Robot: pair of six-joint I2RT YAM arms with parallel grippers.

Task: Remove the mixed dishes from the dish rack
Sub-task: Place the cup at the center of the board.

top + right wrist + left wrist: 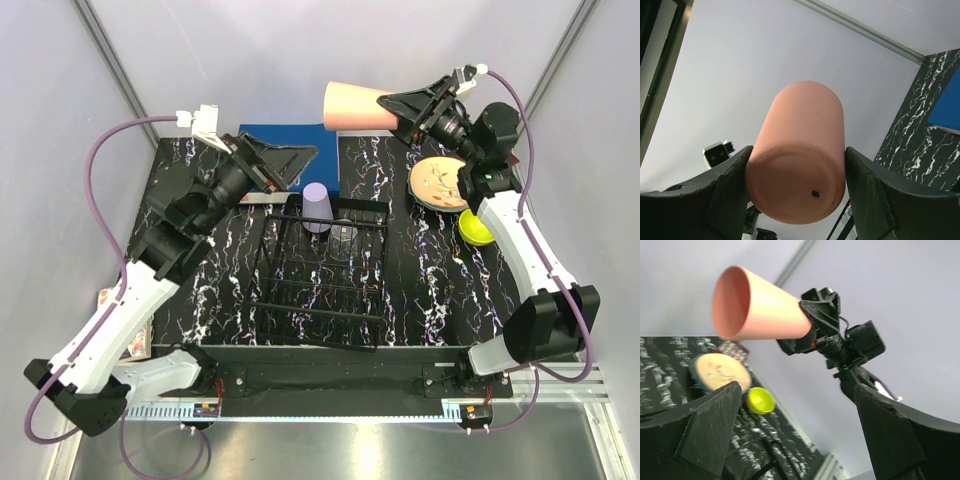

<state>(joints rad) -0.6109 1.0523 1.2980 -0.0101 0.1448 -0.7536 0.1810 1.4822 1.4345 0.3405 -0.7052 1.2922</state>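
Observation:
My right gripper is holding the salmon-pink cup by its base (388,109), so next my left gripper grabs the cup by its rim (328,106) and sets it upright beside the binder.
My right gripper (396,110) is shut on the base of a salmon-pink cup (355,106), holding it on its side high over the table's back edge, mouth pointing left. In the right wrist view both fingers press the cup (800,150). In the black wire dish rack (320,290) stand a lilac cup (317,205), upside down, and a clear glass (344,243). My left gripper (306,170) hangs open and empty by the rack's back left corner. A printed plate (437,183) and a yellow bowl (474,227) lie on the table to the right of the rack.
A blue binder (285,132) lies flat at the back, partly under my left gripper. The left wrist view looks across at the held cup (757,307) and down on the plate (720,371) and the bowl (760,400). Grey walls close in the table on three sides.

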